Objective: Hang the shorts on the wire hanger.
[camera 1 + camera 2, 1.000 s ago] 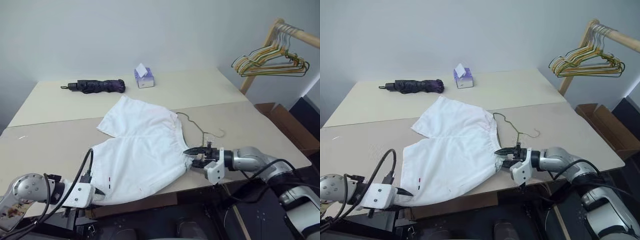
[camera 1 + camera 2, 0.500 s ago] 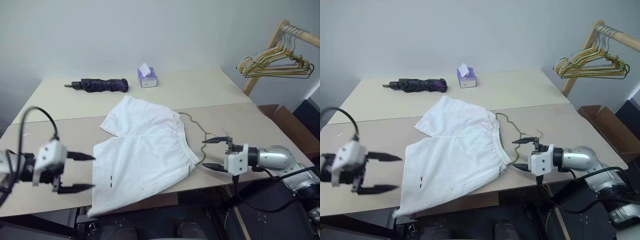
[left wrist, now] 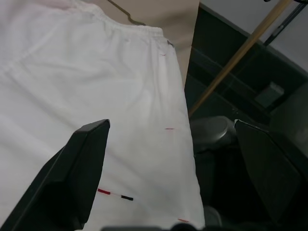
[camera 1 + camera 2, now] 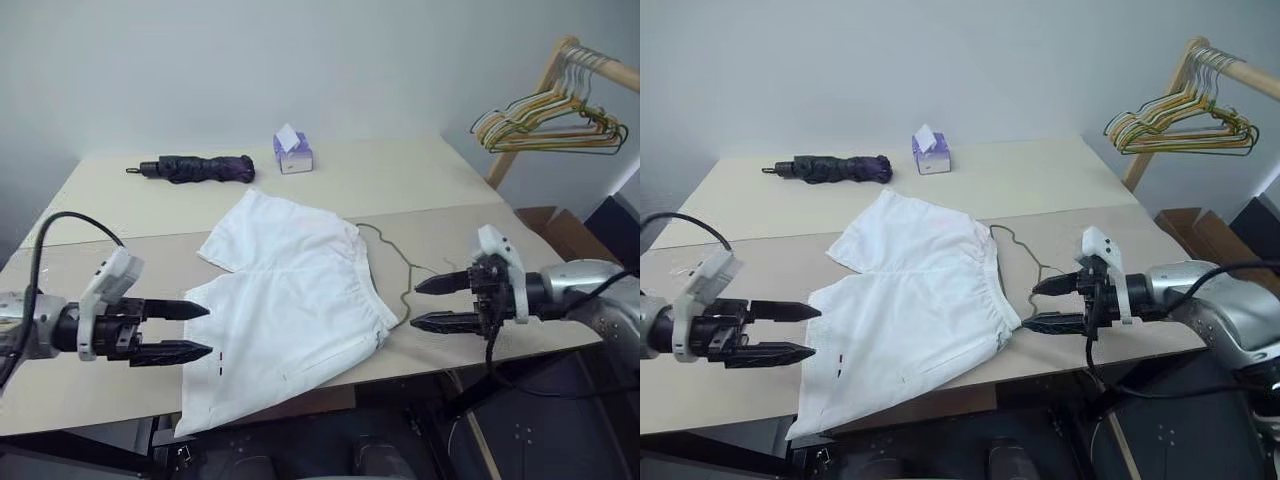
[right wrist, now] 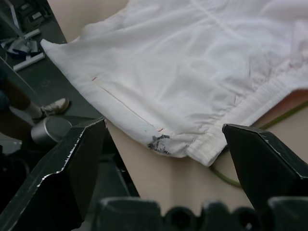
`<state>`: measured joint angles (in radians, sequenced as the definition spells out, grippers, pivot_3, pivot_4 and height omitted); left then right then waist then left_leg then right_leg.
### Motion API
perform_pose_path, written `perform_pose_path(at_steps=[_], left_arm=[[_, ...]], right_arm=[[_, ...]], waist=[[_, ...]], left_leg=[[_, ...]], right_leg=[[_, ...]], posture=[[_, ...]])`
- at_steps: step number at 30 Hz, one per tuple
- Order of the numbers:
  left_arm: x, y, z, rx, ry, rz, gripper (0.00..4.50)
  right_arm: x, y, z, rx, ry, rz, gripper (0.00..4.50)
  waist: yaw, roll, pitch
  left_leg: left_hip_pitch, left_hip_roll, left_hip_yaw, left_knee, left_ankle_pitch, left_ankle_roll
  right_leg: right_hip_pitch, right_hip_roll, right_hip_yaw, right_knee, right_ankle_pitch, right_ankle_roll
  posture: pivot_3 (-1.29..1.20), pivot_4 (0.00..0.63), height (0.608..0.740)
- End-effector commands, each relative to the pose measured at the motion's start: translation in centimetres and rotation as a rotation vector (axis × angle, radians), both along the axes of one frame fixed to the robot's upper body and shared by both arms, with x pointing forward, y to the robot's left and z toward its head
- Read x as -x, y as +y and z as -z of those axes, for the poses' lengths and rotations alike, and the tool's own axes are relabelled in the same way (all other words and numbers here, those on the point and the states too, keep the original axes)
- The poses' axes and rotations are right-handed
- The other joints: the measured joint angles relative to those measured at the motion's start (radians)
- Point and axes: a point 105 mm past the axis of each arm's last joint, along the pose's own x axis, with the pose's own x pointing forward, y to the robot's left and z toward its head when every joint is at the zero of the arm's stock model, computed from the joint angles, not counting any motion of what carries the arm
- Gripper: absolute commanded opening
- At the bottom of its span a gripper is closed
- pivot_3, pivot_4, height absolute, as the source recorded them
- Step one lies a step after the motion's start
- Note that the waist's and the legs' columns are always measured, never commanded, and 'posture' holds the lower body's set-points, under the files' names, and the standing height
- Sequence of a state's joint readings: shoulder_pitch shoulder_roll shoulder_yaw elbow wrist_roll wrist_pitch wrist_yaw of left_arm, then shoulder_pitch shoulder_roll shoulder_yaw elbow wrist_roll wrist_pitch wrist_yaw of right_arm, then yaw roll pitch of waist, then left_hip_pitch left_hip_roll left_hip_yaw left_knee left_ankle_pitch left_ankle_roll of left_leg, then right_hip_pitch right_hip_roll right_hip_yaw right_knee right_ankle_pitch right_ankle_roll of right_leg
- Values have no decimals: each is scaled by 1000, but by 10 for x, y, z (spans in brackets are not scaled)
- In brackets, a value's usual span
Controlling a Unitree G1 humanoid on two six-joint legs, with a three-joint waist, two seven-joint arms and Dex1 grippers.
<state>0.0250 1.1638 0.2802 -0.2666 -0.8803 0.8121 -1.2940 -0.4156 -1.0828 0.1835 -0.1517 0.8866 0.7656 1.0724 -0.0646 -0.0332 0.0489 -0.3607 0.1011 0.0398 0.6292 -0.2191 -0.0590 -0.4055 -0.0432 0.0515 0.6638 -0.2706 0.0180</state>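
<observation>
My gripper will lift the wire hanger (image 4: 409, 267), and the hanger will come free and leave the shorts lying flat, as the waistband (image 4: 374, 276) lies loosely across it.
The white shorts (image 4: 290, 300) lie flat on the table (image 4: 450, 190), waistband toward the right. One leg hem droops over the front edge. The thin wire hanger (image 4: 396, 262) lies by the waistband; a curved stretch of it shows, the rest is hidden under the cloth. My left gripper (image 4: 208, 331) hovers open just left of the near leg, holding nothing. My right gripper (image 4: 416, 305) hovers open just right of the waistband corner, beside the wire, also holding nothing. The right wrist view shows the waistband corner (image 5: 211, 144) and a bit of wire (image 5: 284, 118) between its spread fingers.
A folded dark umbrella (image 4: 190, 170) and a small tissue box (image 4: 291, 155) sit at the back of the table. Coloured hangers (image 4: 545, 125) hang from a wooden rail at the far right, with a cardboard box (image 4: 560, 228) on the floor below.
Both grippers let go of the shorts, opened wide, rolled and rose off the table. The left one drew back from the near hem, the right from the waistband corner.
</observation>
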Motion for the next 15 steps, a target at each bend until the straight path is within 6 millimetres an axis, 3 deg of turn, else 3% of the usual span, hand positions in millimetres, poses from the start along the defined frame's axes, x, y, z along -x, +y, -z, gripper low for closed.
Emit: perform_pose_path(at_steps=[1, 4, 9, 15], left_arm=[[-4, -6, -9, 3, -32, -9, 4478], [-4, -6, -9, 2, -36, -16, 4478], [-11, -10, -11, 19, -92, -46, 4478], [-14, -16, -18, 30, -151, -3, 4478]], right_arm=[[-6, 2, -13, -42, 12, 40, 4500], [-9, 3, -14, -35, 2, 51, 4500], [-25, 0, 0, 59, -63, 167, 4500], [-45, -17, 24, 273, -47, 336, 4500]], waist=[[1, 0, 0], [4, 0, 0], [16, 0, 0], [23, 0, 0]], left_leg=[[-2, 0, 0, 0, 0, 0], [-7, 0, 0, 1, 0, 0], [-12, 0, 0, 2, 0, 0], [-17, 0, 0, 4, 0, 0]], right_leg=[[-1, 0, 0, 0, 1, 2], [-6, 0, 0, 0, 1, 2], [-11, 0, 0, 0, 2, 2], [-16, 0, 0, 1, 3, 1]], posture=[[-8, 26, 740], [-8, 26, 740], [-7, 27, 740], [-13, 28, 740]])
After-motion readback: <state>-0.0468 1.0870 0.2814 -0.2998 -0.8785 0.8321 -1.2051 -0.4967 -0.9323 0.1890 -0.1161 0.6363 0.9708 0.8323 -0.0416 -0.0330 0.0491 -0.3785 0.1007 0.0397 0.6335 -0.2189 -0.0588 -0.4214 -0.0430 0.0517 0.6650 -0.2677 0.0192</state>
